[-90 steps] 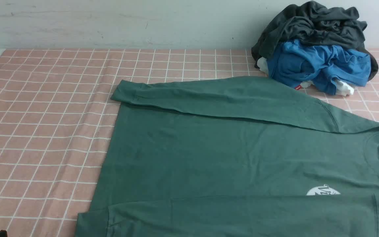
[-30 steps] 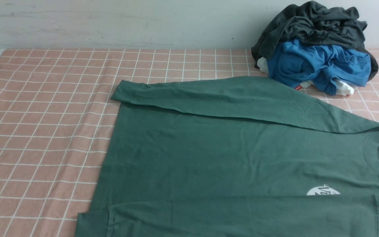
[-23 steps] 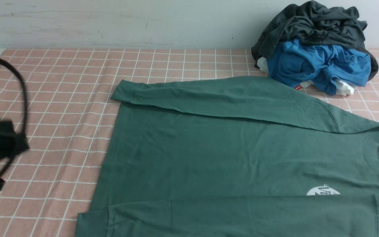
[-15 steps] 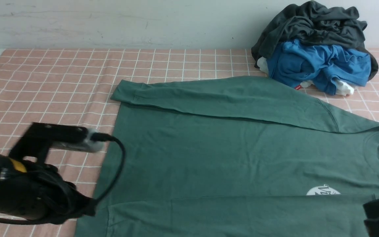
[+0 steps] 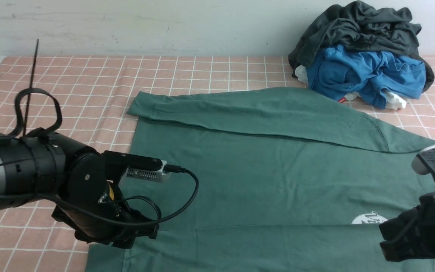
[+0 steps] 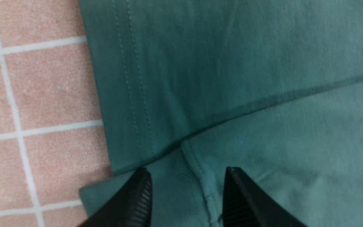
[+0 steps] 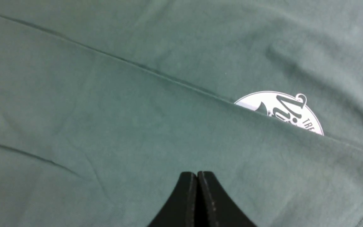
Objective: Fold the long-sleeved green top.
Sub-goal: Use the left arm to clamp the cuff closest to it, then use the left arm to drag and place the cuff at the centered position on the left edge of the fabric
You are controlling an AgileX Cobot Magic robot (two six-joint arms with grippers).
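Note:
The sleeve (image 5: pixel 252 247) will slant across and the body will stay flat when I pull the cuff, because a dark gap (image 6: pixel 179 143) runs under the near sleeve's edge.
The green long-sleeved top (image 5: pixel 263 173) lies flat on the checked cloth, both sleeves folded across its body, the white chest logo (image 5: pixel 368 219) half covered by the near sleeve. My left gripper (image 6: pixel 186 176) is open over the near sleeve's cuff (image 6: pixel 169 186) at the hem corner, nothing held; the left arm (image 5: pixel 81 189) hides its fingers in the front view. My right gripper (image 7: pixel 197 175) is shut and empty, hovering over the near sleeve just short of the logo (image 7: pixel 282 110); its arm (image 5: pixel 425 226) sits at the near right.
A heap of clothes stands at the back right: a dark grey garment (image 5: pixel 357 26) on top of a bright blue one (image 5: pixel 364 73). The pink checked cloth (image 5: pixel 59 109) lies bare to the left of the top. A white wall (image 5: pixel 127 22) runs behind.
Both arms have swung into view from the left and right sides, the left to the hem corner, the right to the logo side. The left gripper has opened. The top has not moved.

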